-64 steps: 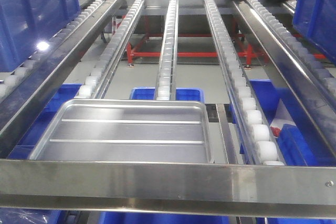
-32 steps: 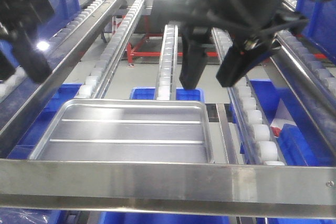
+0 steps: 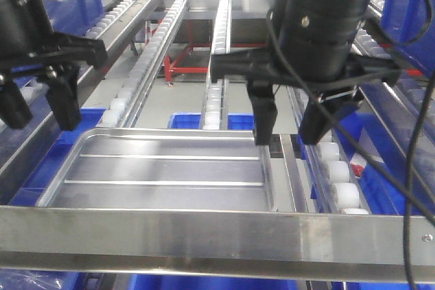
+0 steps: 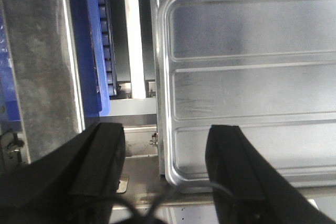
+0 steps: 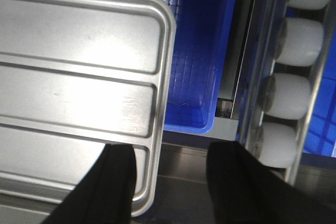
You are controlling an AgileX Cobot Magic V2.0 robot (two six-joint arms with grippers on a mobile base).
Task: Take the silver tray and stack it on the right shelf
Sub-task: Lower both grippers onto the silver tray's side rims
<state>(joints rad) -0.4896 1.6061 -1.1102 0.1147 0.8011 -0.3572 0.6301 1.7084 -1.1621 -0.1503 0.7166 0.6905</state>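
Observation:
The middle bar of white rollers (image 3: 213, 115) passes beneath the tray's far rim. I expect the silver tray (image 3: 162, 171) to uncover more rollers when I lift it.
The silver tray (image 3: 163, 168) lies flat on the roller rack (image 3: 217, 236), just behind its wide steel front bar. My left gripper (image 3: 39, 110) is open and hangs over the tray's left rim. In the left wrist view the left gripper (image 4: 165, 135) straddles the near left corner of the tray (image 4: 252, 77), one finger over it and one outside. My right gripper (image 3: 289, 134) is open at the tray's right rim. In the right wrist view the right gripper (image 5: 173, 153) straddles the rim of the tray (image 5: 79, 77) the same way. Neither holds anything.
Rails of white rollers (image 3: 326, 154) run back on both sides and down the middle (image 3: 216, 66). Blue bins (image 5: 194, 51) sit below the rack. Blue crates stand at the left (image 3: 41, 5) and right (image 3: 414, 11). A red frame (image 3: 197, 69) stands on the floor behind.
Both arms have come down into view from above. The left gripper is still coming down toward the tray's left rim and the right gripper toward its right rim. The tray has not moved.

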